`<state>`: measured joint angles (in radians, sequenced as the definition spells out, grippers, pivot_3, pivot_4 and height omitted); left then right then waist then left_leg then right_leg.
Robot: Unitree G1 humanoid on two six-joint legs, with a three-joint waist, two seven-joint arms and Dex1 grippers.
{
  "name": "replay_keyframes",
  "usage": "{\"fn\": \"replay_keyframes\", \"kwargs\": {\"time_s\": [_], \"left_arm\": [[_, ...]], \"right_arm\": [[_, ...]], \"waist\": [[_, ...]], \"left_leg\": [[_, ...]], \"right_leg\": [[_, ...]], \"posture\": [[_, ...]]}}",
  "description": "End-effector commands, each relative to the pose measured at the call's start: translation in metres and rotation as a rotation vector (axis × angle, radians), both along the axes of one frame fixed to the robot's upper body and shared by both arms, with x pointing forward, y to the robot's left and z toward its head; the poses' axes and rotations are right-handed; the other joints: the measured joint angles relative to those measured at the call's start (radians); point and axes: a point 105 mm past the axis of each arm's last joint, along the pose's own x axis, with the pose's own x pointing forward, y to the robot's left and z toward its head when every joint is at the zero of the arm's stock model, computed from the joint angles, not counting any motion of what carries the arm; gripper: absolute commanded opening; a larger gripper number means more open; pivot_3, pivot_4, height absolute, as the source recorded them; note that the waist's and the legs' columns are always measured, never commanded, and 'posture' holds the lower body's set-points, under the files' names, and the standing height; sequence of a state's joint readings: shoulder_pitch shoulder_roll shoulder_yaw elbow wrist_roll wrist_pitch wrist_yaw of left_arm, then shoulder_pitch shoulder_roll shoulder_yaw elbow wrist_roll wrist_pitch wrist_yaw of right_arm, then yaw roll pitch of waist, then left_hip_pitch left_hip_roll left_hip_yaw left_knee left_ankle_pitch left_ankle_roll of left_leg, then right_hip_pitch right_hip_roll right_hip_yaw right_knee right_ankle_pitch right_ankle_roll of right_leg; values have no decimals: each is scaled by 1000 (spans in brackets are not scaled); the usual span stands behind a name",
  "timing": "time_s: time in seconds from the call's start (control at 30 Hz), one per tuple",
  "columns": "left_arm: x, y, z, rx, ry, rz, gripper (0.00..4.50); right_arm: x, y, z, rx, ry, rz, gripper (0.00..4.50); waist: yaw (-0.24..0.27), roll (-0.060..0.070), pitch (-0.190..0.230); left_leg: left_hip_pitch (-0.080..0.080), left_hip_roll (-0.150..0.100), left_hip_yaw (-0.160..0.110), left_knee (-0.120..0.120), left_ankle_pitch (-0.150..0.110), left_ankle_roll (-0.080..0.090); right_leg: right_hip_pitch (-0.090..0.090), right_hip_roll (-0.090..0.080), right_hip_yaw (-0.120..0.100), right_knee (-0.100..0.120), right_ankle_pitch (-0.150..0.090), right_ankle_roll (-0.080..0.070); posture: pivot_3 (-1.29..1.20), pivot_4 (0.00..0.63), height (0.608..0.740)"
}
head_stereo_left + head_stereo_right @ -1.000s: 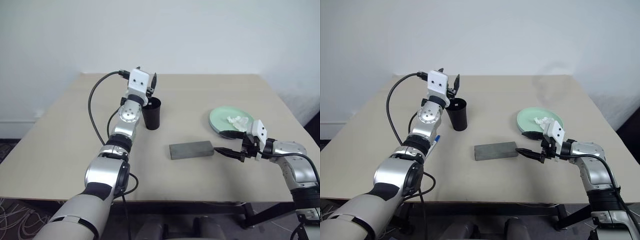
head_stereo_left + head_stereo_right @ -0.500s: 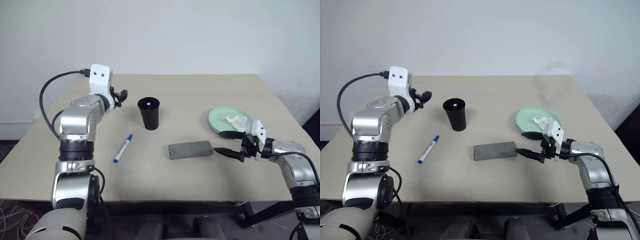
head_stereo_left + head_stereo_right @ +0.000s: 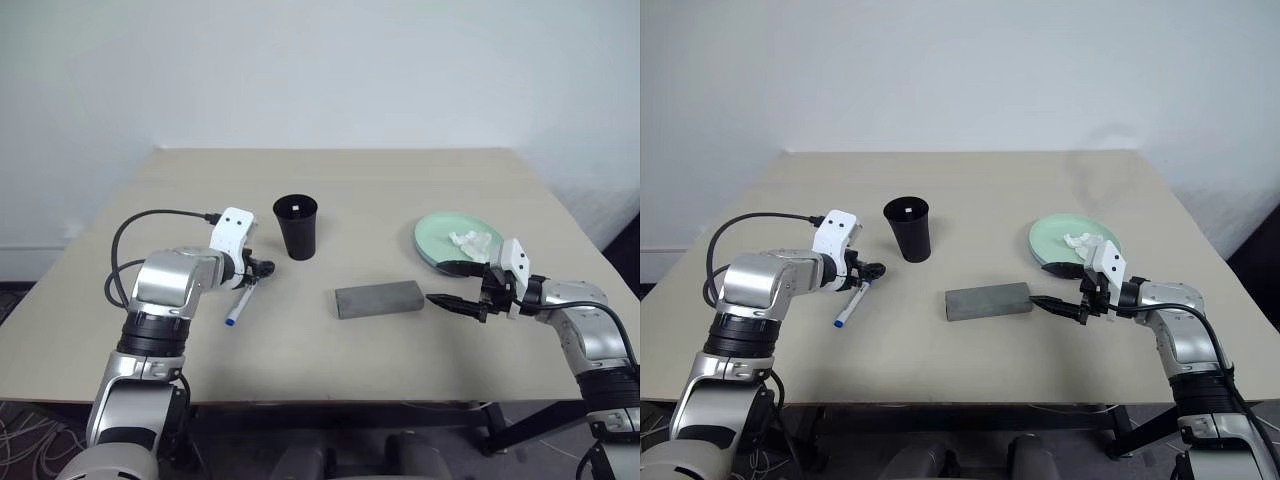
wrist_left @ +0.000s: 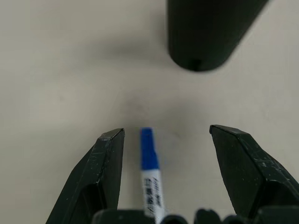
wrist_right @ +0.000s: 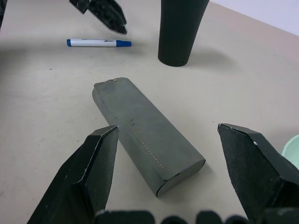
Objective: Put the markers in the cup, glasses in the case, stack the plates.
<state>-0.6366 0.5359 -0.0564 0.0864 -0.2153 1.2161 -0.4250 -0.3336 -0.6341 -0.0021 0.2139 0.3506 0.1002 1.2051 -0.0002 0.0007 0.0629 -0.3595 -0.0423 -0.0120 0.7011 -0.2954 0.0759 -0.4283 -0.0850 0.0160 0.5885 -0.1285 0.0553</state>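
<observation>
The black cup point(image 3: 298, 232) is tall and narrow, so the white marker point(image 3: 242, 304) will stand inside, only its blue cap peeking out, when I drop it in.
A white marker with a blue cap point(image 3: 240, 303) lies flat on the table, left of the black cup point(image 3: 297, 227), which stands upright. My left gripper point(image 3: 262, 268) hangs open just over the marker's capped end point(image 4: 147, 144), which lies between its spread fingers point(image 4: 108, 163). A small pale spot shows inside the cup's mouth. The grey case point(image 3: 378, 298) lies shut mid-table. My right gripper point(image 3: 1053, 285) is open at the case's right end, holding nothing. A mint green plate point(image 3: 440, 235) sits behind it. The glasses are out of view.
A crumpled white tissue point(image 3: 474, 240) lies on the green plate. In the right wrist view the case point(image 5: 145, 135) lies between my fingers, with the marker point(image 5: 98, 43), the cup point(image 5: 180, 28) and the left gripper point(image 5: 100, 9) beyond it.
My left arm has swung down and back from above the cup to the marker on the table, uncovering the marker. The right arm has not moved.
</observation>
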Motion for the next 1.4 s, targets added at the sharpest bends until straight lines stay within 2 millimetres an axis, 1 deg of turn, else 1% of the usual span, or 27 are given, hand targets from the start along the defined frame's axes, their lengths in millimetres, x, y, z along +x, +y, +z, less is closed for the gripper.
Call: {"fn": "replay_keyframes", "kwargs": {"time_s": [0.03,0.37,0.53,0.63,0.87,0.9,1.0,1.1,1.17,1.23,1.3,1.37,1.4], "left_arm": [[-4,1,-3,34,-1,0,3053],[-13,11,-21,54,66,38,3053],[-15,12,-25,60,84,39,3053],[-16,11,-27,62,90,34,2517],[-16,9,-27,57,85,25,259],[-15,9,-27,58,82,23,103],[-14,6,-25,53,64,5,105],[-10,-14,-11,11,-12,-109,105],[-10,-37,4,-26,-102,-237,105],[-14,-61,17,-75,-179,-364,105],[-18,-84,33,-111,-299,-501,105],[-19,-97,45,-133,-393,-578,105],[-16,-104,56,-147,-473,-607,105]], "right_arm": [[2,0,10,1,-53,4,3684],[2,-2,8,0,-51,-4,3684],[3,-1,7,1,-52,-4,3684],[3,-1,7,0,-54,-5,3684],[4,-2,7,-2,-54,-9,3684],[4,-2,7,-2,-54,-9,3684],[4,-3,7,-3,-54,-10,3684],[4,-2,6,-5,-55,-10,3684],[5,-2,6,-6,-56,-10,3684],[5,-2,6,-6,-57,-10,3684],[6,-2,6,-6,-59,-9,3684],[7,-1,7,-6,-60,-9,3684],[8,-1,7,-6,-62,-9,3684]], "waist": [[0,0,0],[0,0,0],[0,0,0],[0,0,0],[0,0,0],[0,0,0],[0,0,0],[1,0,0],[1,0,0],[1,0,0],[0,0,0],[0,0,0],[0,1,0]], "left_leg": [[0,0,0,0,0,0],[0,0,0,0,0,0],[0,0,0,0,0,0],[0,0,0,0,0,0],[1,0,0,0,0,0],[1,0,0,0,0,0],[0,0,0,0,0,0],[0,0,0,0,0,0],[0,0,0,0,0,0],[0,0,0,0,0,0],[0,0,0,0,0,0],[0,0,0,0,0,-1],[0,0,0,0,0,-1]], "right_leg": [[0,0,0,0,0,0],[0,0,0,0,0,0],[0,0,0,0,0,0],[0,0,0,0,0,0],[0,0,0,0,0,0],[0,0,0,0,0,0],[0,0,0,0,0,0],[0,0,0,0,0,0],[0,0,0,0,0,0],[0,-1,0,0,0,0],[0,-1,1,-1,0,0],[0,-1,1,-1,0,-1],[0,-1,1,-1,0,-1]], "posture": [[0,0,740],[0,0,740],[0,0,740],[0,0,740],[0,0,740],[0,0,740],[0,0,740],[0,0,740],[0,0,740],[0,0,740],[0,0,740],[0,0,740],[0,0,740]]}}
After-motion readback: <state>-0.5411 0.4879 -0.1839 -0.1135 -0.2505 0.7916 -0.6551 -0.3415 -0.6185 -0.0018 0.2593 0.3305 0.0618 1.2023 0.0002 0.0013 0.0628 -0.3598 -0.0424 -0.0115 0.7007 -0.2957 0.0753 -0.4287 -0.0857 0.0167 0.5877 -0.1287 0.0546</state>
